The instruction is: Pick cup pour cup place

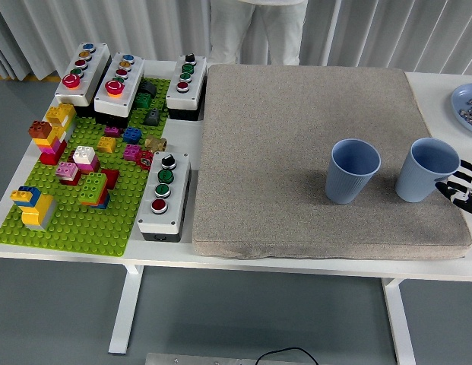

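Observation:
I see only plain blue inside the second blue cup's open rim (435, 155), so I expect the second blue cup to be empty when I pour.
Two light blue cups stand upright on the grey mat (296, 152). One cup (353, 170) is near the mat's middle right, the other cup (426, 169) close to the mat's right edge. My right hand (462, 182) comes in at the picture's right edge, just right of the right cup, its black fingers spread and holding nothing. It touches the cup with its fingertips. Nothing is visible inside the cups. My left hand is out of view.
A green brick baseplate (68, 220) with several coloured bricks lies at the left. Button boxes (163, 195) stand around it. A blue plate (467, 103) sits at the far right edge. A person (255, 30) stands at the table's far side.

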